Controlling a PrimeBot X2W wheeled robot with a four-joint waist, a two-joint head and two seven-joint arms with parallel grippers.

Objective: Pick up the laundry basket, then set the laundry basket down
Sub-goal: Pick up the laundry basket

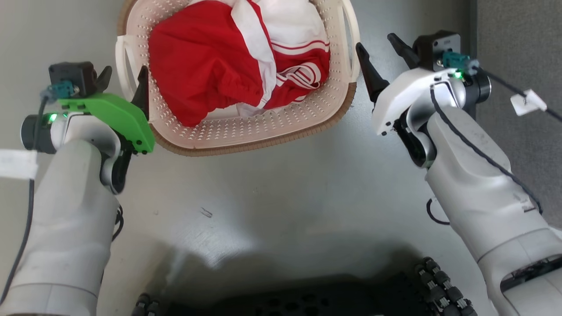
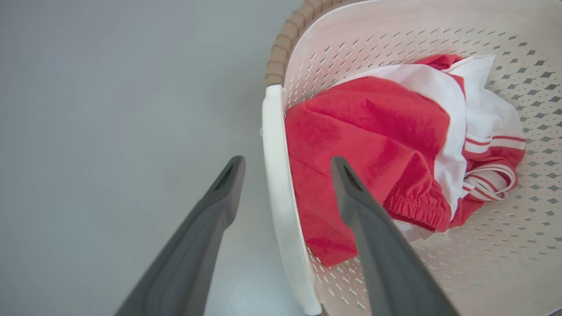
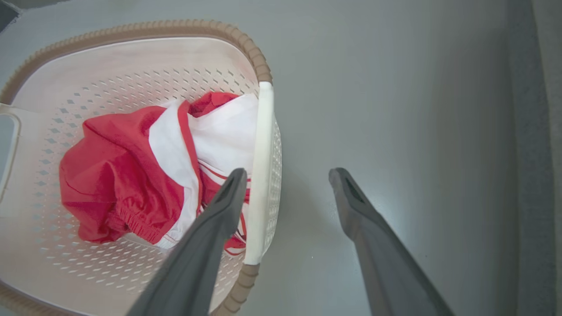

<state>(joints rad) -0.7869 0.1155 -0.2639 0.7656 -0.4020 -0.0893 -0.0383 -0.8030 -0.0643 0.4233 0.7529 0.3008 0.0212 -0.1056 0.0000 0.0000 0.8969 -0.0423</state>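
The red and white garment (image 1: 232, 60) is lying slumped below the brown rim (image 1: 253, 144). It will come along with its folds unchanged when I lift the laundry basket.
The laundry basket (image 1: 263, 127) stands on the grey floor at the top middle of the head view, cream-white and perforated with a brown rim, holding a red and white garment (image 1: 202, 57). My left gripper (image 1: 126, 70) is open, its fingers astride the basket's left loop handle (image 2: 274, 153), one inside and one outside, not closed on it. My right gripper (image 1: 373, 41) is also open and straddles the right loop handle (image 3: 263, 145) in the same way. The left wrist view shows the left gripper (image 2: 286, 160) over the handle. In the right wrist view the right gripper (image 3: 287, 171) has its inner finger close to the handle.
A darker carpet strip (image 1: 518, 44) runs along the far right behind a dark edge. My dark wheeled base (image 1: 307, 298) lies at the bottom. A cable with a white tag (image 1: 529, 102) trails off the right wrist. Bare grey floor (image 1: 272, 197) lies between basket and base.
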